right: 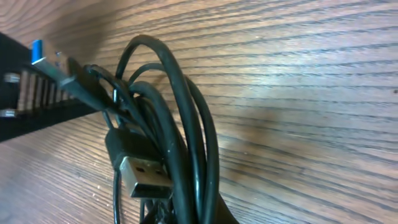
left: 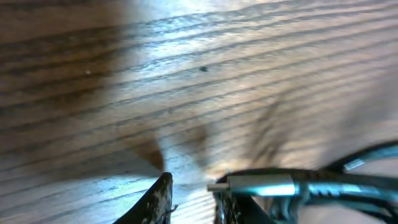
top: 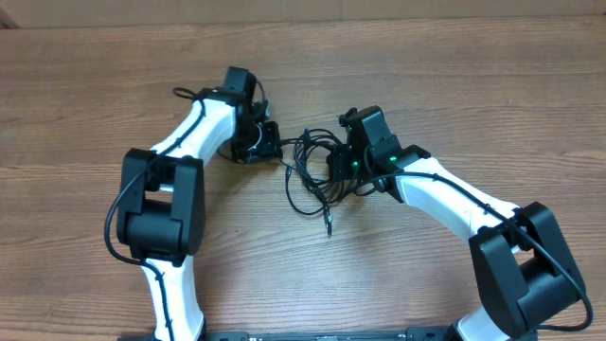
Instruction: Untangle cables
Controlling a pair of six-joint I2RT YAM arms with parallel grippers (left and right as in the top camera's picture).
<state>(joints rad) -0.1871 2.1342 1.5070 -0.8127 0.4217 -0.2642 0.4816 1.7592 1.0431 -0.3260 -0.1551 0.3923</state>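
Observation:
I expect the cables point(left: 339, 185) to bow into loops and drag each other along when I pull, since parts of black cable curve and cross point(left: 333, 173) behind the silver-tipped plug.
The cables point(top: 308, 175) are a loose black tangle on the wooden table between my two grippers. My right gripper point(top: 343, 169) is shut on a bundle of their strands. In the right wrist view the cables point(right: 186, 143) rise from the right gripper point(right: 186, 216), with a silver USB plug point(right: 146, 177) beside them and a blue-tipped plug point(right: 46, 57) further off. My left gripper point(top: 270, 142) sits at the tangle's left side. Its fingers point(left: 158, 200) stand apart over bare wood. A silver-tipped plug point(left: 258, 185) lies against the right finger, not between the two.
One cable end point(top: 329, 227) trails toward the front of the table point(top: 454, 85). Both white arms reach in from the near edge. A black ribbed part point(right: 28, 102) shows at the left edge of the right wrist view.

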